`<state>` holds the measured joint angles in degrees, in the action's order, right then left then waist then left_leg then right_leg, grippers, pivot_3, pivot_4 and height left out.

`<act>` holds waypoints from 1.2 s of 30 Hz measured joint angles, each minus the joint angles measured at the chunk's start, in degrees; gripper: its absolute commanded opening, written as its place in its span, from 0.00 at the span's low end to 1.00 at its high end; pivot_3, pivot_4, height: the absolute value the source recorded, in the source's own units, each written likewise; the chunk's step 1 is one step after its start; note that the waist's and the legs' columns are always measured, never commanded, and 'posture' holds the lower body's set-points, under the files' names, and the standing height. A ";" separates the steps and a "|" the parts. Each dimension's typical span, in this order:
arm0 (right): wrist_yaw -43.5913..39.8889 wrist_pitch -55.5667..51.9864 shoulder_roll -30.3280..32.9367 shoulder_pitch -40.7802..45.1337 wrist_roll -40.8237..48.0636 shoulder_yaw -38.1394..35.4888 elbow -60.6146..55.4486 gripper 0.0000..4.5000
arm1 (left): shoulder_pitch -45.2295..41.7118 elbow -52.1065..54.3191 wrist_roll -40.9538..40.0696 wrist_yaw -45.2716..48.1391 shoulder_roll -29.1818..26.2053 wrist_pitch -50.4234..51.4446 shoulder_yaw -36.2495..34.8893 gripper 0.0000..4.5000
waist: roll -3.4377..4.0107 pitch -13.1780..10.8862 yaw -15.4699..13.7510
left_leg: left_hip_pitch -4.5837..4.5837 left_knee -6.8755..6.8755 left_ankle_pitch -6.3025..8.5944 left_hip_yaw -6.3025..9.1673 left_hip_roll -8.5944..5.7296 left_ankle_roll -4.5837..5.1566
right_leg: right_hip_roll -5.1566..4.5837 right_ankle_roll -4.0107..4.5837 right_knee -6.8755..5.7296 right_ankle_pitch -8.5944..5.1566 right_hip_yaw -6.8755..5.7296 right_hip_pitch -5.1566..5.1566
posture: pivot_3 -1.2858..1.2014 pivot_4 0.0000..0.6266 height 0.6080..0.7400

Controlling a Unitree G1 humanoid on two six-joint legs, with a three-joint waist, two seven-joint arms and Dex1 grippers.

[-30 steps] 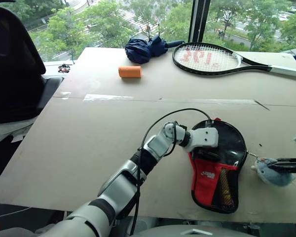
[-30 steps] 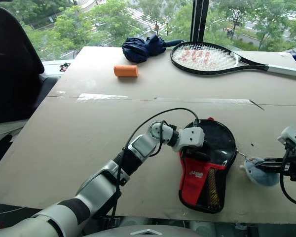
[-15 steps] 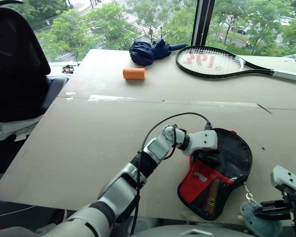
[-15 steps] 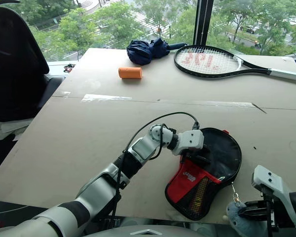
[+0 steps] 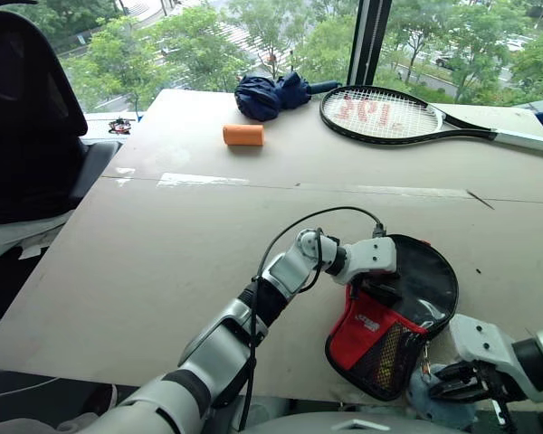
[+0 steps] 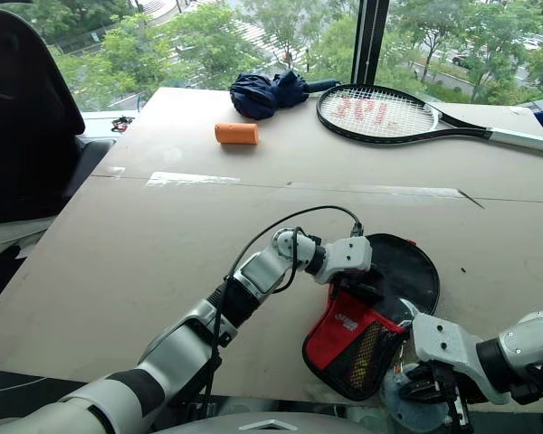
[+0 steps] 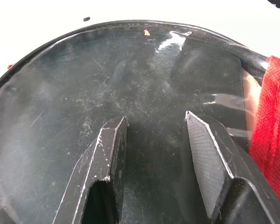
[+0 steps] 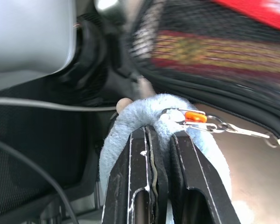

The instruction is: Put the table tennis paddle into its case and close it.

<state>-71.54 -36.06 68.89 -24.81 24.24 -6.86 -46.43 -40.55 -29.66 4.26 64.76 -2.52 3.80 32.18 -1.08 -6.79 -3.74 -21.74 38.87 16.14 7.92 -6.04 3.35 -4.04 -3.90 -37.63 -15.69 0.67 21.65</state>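
Observation:
My right gripper should bring the ball charm (image 5: 425,403) back onto the tabletop (image 5: 442,348) next to the case before it opens, because the charm hangs past the table's front edge.
The case (image 5: 373,327), a black pouch with a red logo panel and mesh pocket, lies near the table's front right edge. My left gripper (image 7: 155,116) is open, its fingers (image 7: 113,140) resting apart on the case's glossy round window, with nothing between them. At the front edge, beside the case's narrow end, my right gripper (image 8: 161,131) is shut on the fuzzy grey-blue ball charm (image 8: 130,116), whose metal clip leads to the case. From the head, the charm (image 6: 400,407) hangs just past the table edge. The table tennis paddle shows through the case's clear window.
A large strung tennis racket (image 5: 385,113), a folded navy umbrella (image 5: 267,95) and an orange cylinder (image 5: 242,135) lie along the table's far side. A black chair (image 5: 27,117) stands at the left. A black cable (image 5: 326,217) loops over my left wrist.
My right gripper carried the ball charm from the case's right side back and leftward to the table's front edge. The case's narrow end swung left. The left gripper held its place.

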 measured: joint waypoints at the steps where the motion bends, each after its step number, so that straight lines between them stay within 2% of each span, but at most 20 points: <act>1: 0.00 0.41 0.05 0.15 -0.32 0.50 -0.06 0.00 | -0.01 0.00 0.00 0.00 0.00 0.01 0.00 0.44 | 0.00 0.00 0.00 | 0.00 0.00 0.00 0.00 0.00 0.00 | 0.00 0.00 0.00 0.00 0.00 0.00 | 0.52 0.24 1.00; 4: -0.07 3.57 1.12 0.94 -3.07 4.38 -1.32 0.00 | -0.01 0.00 0.00 0.01 0.05 0.04 0.05 0.44 | 0.00 0.00 -0.07 | -0.01 -0.01 0.00 0.01 0.00 0.00 | 0.00 0.00 0.02 -0.01 -0.03 0.00 | 0.52 0.24 1.00; 10: -2.07 12.62 4.76 -5.73 -8.42 9.89 -3.08 0.00 | -0.06 0.01 0.00 -0.05 0.07 0.25 0.03 0.44 | -0.03 -0.01 -0.04 | -0.01 -0.02 0.00 0.02 0.00 -0.01 | 0.00 -0.01 0.05 -0.01 -0.02 0.00 | 0.52 0.24 1.00; 14: -2.08 17.19 6.99 -7.50 -11.89 9.80 -2.84 0.00 | -0.03 0.01 0.00 -0.08 0.10 0.35 0.03 0.44 | -0.01 -0.01 -0.03 | -0.01 -0.02 0.00 0.01 0.00 -0.01 | 0.00 -0.01 0.05 -0.01 -0.02 0.00 | 0.52 0.24 1.00; 21: -3.16 22.74 10.62 -12.72 -14.41 5.12 0.45 0.00 | -0.15 0.02 0.00 -0.27 0.16 0.41 0.02 0.44 | 0.00 -0.01 -0.08 | -0.02 -0.06 0.00 0.01 0.00 -0.02 | 0.00 -0.02 0.14 -0.01 -0.03 0.00 | 0.52 0.24 1.00; 26: -1.95 18.94 5.16 -5.35 -10.40 4.46 5.33 0.00 | -0.48 0.01 0.00 -0.85 -0.28 0.74 -0.25 0.44 | -0.25 -0.18 0.11 | 0.00 -0.12 0.00 -0.01 0.01 -0.01 | 0.00 0.00 0.20 0.00 0.06 -0.02 | 0.52 0.24 1.00; 28: -1.75 16.22 3.89 0.70 -7.74 2.87 8.85 0.00 | -0.53 0.00 0.00 -1.17 -0.38 0.87 -0.27 0.44 | -0.25 -0.21 0.26 | 0.01 -0.12 0.00 -0.04 0.01 0.00 | 0.01 0.00 0.23 0.01 0.11 -0.04 | 0.52 0.24 1.00; 32: -0.14 14.91 3.60 5.97 -8.00 0.15 14.27 0.00 | -0.50 0.01 0.00 -1.21 -0.27 0.86 -0.23 0.44 | -0.21 -0.19 0.16 | 0.00 -0.13 0.00 -0.03 0.01 0.00 | 0.01 0.00 0.25 0.01 0.08 -0.02 | 0.52 0.24 1.00; 35: 1.46 15.93 2.18 8.95 -9.91 1.01 17.52 0.00 | -0.66 0.00 0.00 -1.21 -0.28 0.87 -0.22 0.44 | -0.22 -0.20 0.17 | -0.01 -0.16 0.00 -0.03 0.01 -0.01 | 0.01 0.00 0.30 0.02 0.09 -0.02 | 0.52 0.24 1.00; 36: 2.04 16.79 1.32 10.02 -10.77 1.82 18.75 0.15 | -0.71 -0.05 0.00 -1.24 -0.30 0.89 -0.24 0.44 | -0.25 -0.21 0.19 | 0.00 -0.16 -0.01 -0.03 0.01 -0.01 | 0.01 -0.01 0.30 0.02 0.09 -0.02 | 0.52 0.24 1.00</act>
<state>-69.50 -19.27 70.21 -14.79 13.47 -5.04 -27.67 -41.27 -29.70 4.25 63.52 -2.82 4.69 31.94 -1.33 -6.99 -3.54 -21.74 38.72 16.13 7.89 -6.02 3.34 -4.03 -3.90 -37.34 -15.67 0.76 21.63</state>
